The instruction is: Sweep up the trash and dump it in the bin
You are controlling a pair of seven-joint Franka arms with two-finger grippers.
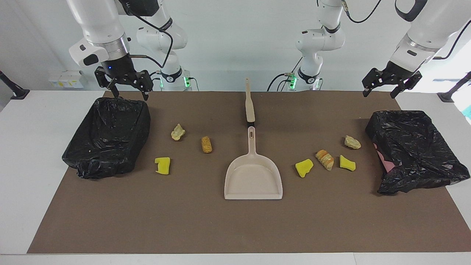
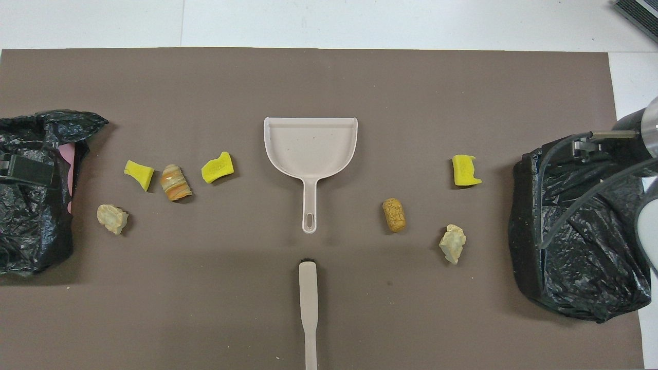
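Note:
I expect the beige dustpan (image 2: 311, 145) to keep the striped bread bit and its neighbours together as I carry it, because it is wide with a raised rim (image 2: 349, 163).
Several pieces of trash lie on the brown mat on both sides of the beige dustpan (image 1: 253, 179). Toward the right arm's end are a pale lump (image 1: 177, 132), an orange-brown bit (image 1: 206, 144) and a yellow chunk (image 1: 162, 165). Toward the left arm's end are a yellow chunk (image 1: 304, 168), a striped bread bit (image 1: 325, 159), another yellow chunk (image 1: 347, 163) and a pale lump (image 1: 352, 142). My right gripper (image 1: 131, 96) hangs open over the edge of a black-bagged bin (image 1: 106, 136). My left gripper (image 1: 378, 94) hangs open, up in the air near the other bagged bin (image 1: 412, 151).
A beige brush (image 1: 249, 103) lies in line with the dustpan's handle, nearer to the robots. The brown mat (image 2: 329, 82) covers most of the white table. Pink shows under the bag of the bin at the left arm's end.

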